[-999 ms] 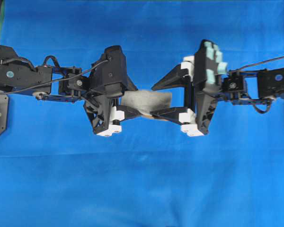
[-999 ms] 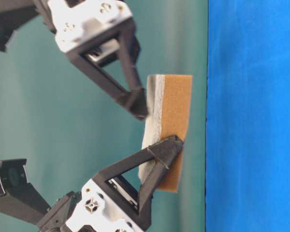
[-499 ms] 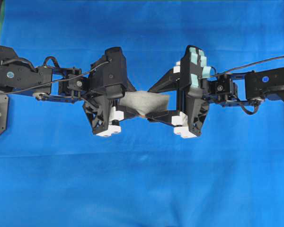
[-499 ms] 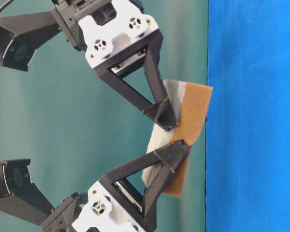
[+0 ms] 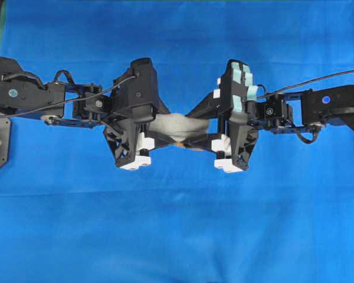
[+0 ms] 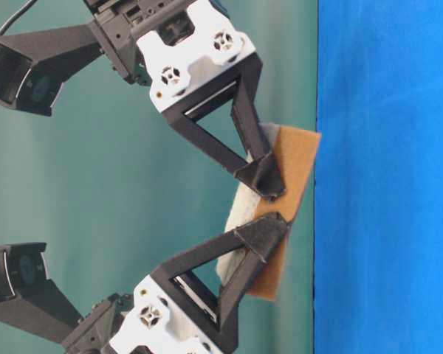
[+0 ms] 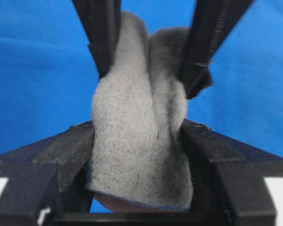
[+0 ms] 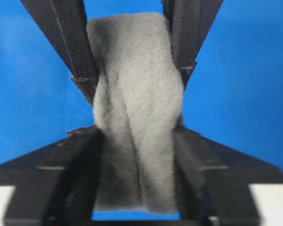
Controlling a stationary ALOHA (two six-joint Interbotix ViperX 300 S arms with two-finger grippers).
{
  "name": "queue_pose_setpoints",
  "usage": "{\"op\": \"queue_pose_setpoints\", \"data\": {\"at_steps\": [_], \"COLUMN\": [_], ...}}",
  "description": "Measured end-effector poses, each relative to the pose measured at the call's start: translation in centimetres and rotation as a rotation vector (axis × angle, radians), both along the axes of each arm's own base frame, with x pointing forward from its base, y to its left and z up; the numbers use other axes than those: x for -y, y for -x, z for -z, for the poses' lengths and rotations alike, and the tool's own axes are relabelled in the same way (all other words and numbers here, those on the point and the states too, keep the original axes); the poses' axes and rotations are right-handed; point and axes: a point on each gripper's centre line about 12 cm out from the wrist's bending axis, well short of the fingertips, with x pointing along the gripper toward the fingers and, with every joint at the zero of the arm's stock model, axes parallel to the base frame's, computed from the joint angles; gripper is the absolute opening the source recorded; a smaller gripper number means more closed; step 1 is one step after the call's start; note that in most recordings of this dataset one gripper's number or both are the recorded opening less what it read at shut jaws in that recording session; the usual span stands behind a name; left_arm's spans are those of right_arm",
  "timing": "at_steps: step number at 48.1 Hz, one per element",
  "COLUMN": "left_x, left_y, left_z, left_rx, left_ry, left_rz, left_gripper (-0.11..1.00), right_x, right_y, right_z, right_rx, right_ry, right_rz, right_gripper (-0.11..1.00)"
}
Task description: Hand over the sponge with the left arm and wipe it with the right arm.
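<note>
With both grippers shut on the sponge (image 5: 178,125) above the blue cloth (image 5: 186,162), my left gripper next opens and backs away before my right gripper lowers the sponge to wipe.
The sponge (image 5: 180,124) hangs above the blue cloth, stretched between both grippers with its grey side up. My left gripper (image 5: 168,125) is shut on its left end, and my right gripper (image 5: 194,127), the one with teal pads, is shut on its right end. In the table-level view the orange-brown face of the sponge (image 6: 295,158) shows, with the right arm's fingers (image 6: 262,173) above and the left arm's fingers (image 6: 262,232) below. The sponge (image 7: 141,141) fills my left gripper (image 7: 137,123) and twists toward the far fingers. It also fills my right gripper (image 8: 137,129), where the sponge (image 8: 134,89) looks buckled.
A blue cloth (image 5: 177,224) covers the whole table under both arms. The left arm's base (image 5: 12,94) sits at the left edge and the right arm's links (image 5: 336,106) reach in from the right. A teal wall (image 6: 96,192) stands behind.
My right gripper moved left onto the sponge's free end and closed from wide open onto it. The sponge now buckles between the two grips. The left gripper kept its hold.
</note>
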Motion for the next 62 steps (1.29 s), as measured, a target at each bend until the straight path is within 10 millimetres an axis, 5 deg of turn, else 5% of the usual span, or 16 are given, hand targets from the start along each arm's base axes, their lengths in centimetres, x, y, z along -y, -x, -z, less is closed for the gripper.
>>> {"op": "queue_pose_setpoints", "data": {"at_steps": [13, 22, 48, 62], "left_x": [0.0, 0.0, 0.0, 0.0], "left_y": [0.0, 0.4, 7.2, 7.9], "left_z": [0.0, -0.1, -2.0, -2.9], "left_rx": [0.002, 0.009, 0.166, 0.224], "left_ry": [-0.001, -0.007, -0.020, -0.021], "left_rz": [0.001, 0.004, 0.006, 0.005], "left_gripper": [0.41, 0.88, 0.86, 0.86], "right_x": [0.0, 0.0, -0.3, -0.3], "right_y": [0.0, 0.3, 3.3, 2.7], "right_z": [0.1, 0.4, 0.5, 1.6], "right_rx": [-0.018, -0.041, -0.098, -0.132], "right_ry": [0.004, 0.004, -0.005, -0.001], "right_rz": [-0.003, -0.005, -0.011, -0.012], "right_gripper": [0.37, 0.37, 0.35, 0.35]}}
